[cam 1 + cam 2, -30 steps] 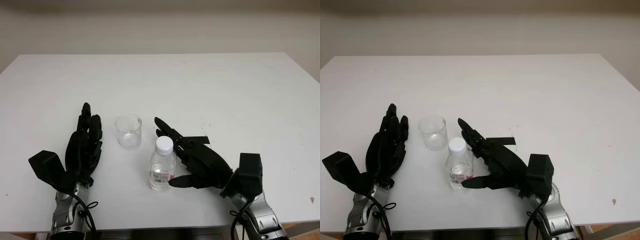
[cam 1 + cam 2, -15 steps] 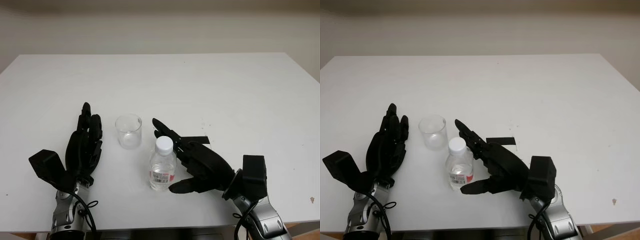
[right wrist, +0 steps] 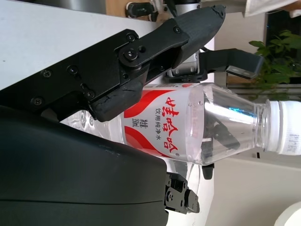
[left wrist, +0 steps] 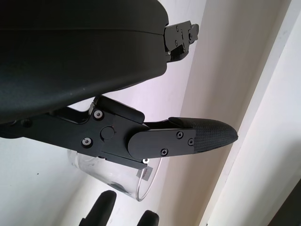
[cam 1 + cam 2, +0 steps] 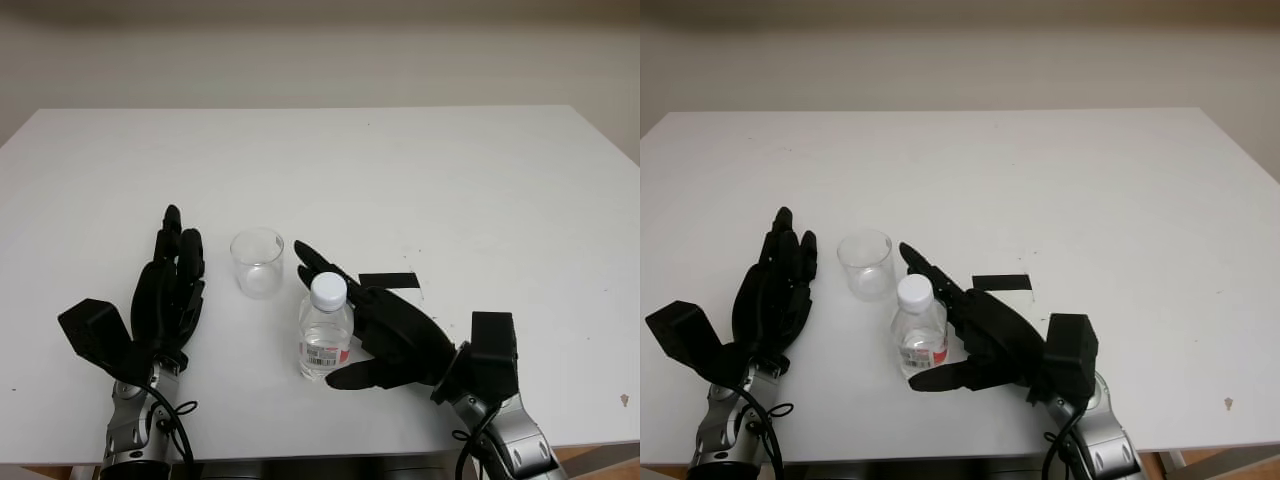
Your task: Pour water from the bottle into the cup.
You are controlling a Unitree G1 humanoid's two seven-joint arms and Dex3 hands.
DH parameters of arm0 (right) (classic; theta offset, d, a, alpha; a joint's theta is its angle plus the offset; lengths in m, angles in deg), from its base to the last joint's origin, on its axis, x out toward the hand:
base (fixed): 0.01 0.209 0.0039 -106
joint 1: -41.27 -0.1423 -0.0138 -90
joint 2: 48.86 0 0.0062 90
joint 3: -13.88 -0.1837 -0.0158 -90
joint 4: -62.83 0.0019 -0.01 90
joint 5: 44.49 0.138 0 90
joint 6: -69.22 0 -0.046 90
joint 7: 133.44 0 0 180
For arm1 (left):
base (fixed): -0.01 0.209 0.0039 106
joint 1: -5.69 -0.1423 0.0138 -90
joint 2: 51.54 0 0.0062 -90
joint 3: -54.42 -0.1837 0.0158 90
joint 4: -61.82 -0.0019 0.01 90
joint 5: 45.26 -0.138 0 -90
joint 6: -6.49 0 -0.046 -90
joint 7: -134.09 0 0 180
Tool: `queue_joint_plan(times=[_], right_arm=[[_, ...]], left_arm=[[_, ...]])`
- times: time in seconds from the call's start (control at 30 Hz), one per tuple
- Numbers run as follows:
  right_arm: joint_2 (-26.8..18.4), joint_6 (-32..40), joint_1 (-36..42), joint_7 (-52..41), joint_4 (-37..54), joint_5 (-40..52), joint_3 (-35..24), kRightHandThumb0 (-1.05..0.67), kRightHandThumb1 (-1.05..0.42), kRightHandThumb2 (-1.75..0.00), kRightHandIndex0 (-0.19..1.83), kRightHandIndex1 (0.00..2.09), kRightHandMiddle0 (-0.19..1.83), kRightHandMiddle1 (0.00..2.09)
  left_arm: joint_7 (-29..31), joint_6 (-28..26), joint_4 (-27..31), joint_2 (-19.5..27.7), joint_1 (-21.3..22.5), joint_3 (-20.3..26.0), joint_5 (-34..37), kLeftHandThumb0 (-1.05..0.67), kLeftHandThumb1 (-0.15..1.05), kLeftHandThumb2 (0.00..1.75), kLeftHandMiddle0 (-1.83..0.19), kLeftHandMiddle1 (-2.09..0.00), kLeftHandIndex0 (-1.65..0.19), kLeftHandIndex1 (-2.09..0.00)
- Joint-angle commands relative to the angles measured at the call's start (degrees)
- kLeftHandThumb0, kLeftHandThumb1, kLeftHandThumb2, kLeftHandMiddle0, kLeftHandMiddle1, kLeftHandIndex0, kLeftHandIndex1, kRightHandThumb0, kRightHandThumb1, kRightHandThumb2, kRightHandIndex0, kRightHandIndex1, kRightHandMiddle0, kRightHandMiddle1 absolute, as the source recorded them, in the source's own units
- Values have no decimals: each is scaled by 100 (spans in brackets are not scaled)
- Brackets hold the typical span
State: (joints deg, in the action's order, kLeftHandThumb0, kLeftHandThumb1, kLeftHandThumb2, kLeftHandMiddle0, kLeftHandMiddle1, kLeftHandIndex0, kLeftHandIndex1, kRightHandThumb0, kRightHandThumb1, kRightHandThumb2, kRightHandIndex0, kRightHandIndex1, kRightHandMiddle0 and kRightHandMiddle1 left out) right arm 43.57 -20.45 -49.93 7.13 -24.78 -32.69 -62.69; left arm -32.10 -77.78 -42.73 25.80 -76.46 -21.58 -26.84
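Note:
The white cap (image 5: 328,291) is over the bottle's neck, so I expect the bottle (image 5: 326,335) to hold its water in when I tip it to pour.
A small clear water bottle (image 5: 325,340) with a white cap and a red-and-white label stands upright near the table's front. Just behind it and to its left stands a clear plastic cup (image 5: 257,262), upright. My right hand (image 5: 345,322) is open and cups the bottle from the right: its fingers reach past the bottle's far side and its thumb lies low in front. In the right wrist view the bottle (image 3: 188,127) lies between thumb and palm, with the thumb against the label. My left hand (image 5: 172,290) is open, left of the cup and apart from it.
A strip of black tape (image 5: 388,280) lies on the white table (image 5: 480,180) just right of the bottle, behind my right hand. The table's front edge runs close under both wrists. The cup (image 4: 117,181) shows past a left-hand finger (image 4: 188,136).
My right hand has slid left toward the bottle, so its fingers now reach behind it and the thumb sits in front. Bottle, cup and left hand have not moved.

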Motion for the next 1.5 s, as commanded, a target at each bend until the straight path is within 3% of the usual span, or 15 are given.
queue_joint_plan(times=[0.0,0.23,0.27,0.3,0.33,0.37,0.4,0.47,0.53,0.67,0.9,1.0,1.13,1.37,1.47], right_arm=[[84,112,-56,48,-20,69,-6,-97,-84,-5,-14,4,-14,4],[260,-79,35,366,-95,-163,59,-89,-83,-5,18,22,7,15],[266,-112,52,419,-95,-224,76,-88,-83,-5,17,33,8,20],[275,-156,68,473,-94,-286,89,-87,-82,-5,8,62,7,31],[296,-231,82,514,-112,-320,93,-86,-82,-5,-2,95,4,48],[314,-270,98,571,-116,-360,97,-82,-82,-5,-10,129,-6,87],[348,-322,121,647,-124,-391,97,-77,-82,-5,-11,149,-11,114],[399,-430,165,826,-134,-491,105,-66,-84,-6,1,186,-6,166],[433,-583,185,943,-174,-577,112,-57,-90,-7,39,205,13,199],[406,-828,178,1020,-211,-723,146,-55,-98,-6,116,209,62,209],[234,-1080,145,990,-204,-1059,231,-55,-105,-12,149,209,113,209],[217,-1238,140,1013,-229,-1140,249,-53,-105,-21,176,209,143,209],[290,-1465,136,1051,-361,-1103,230,-51,-105,-31,183,209,155,209],[533,-1431,-80,1522,-392,-1014,-18,-49,-105,-38,183,209,147,209],[630,-1571,-351,1798,-503,-1013,-214,-47,-105,-41,183,209,168,209]], left_arm=[[2,-38,-137,-52,-191,-19,5,-76,105,44,16,-5,16,-6],[-7,2,-150,-90,-220,-6,25,-76,105,42,15,-5,16,-6],[-9,2,-144,-94,-224,-7,26,-76,105,42,15,-6,16,-6],[-10,-9,-137,-98,-227,-3,35,-76,105,42,15,-6,16,-6],[-9,-20,-127,-101,-231,-1,44,-76,105,42,15,-5,16,-6],[-6,-17,-128,-96,-235,-4,36,-76,105,42,15,-5,16,-6],[-1,-13,-127,-95,-239,-3,37,-76,105,42,15,-5,16,-6],[-5,-9,-118,-101,-250,1,42,-76,105,42,16,-5,16,-6],[-10,-8,-106,-108,-260,0,43,-76,105,42,16,-5,16,-6],[-14,4,-98,-105,-273,-14,20,-76,105,43,15,-5,15,-6],[13,0,-113,-91,-275,-20,21,-76,105,43,16,-5,16,-5],[3,-10,-108,-99,-274,-6,36,-76,105,42,16,-5,15,-6],[1,0,-105,-96,-275,-4,29,-76,105,42,16,-5,15,-5],[8,-41,-87,-68,-281,-5,26,-76,105,42,16,-5,15,-5],[22,-42,-94,-57,-270,-2,27,-76,105,42,16,-5,16,-5]])
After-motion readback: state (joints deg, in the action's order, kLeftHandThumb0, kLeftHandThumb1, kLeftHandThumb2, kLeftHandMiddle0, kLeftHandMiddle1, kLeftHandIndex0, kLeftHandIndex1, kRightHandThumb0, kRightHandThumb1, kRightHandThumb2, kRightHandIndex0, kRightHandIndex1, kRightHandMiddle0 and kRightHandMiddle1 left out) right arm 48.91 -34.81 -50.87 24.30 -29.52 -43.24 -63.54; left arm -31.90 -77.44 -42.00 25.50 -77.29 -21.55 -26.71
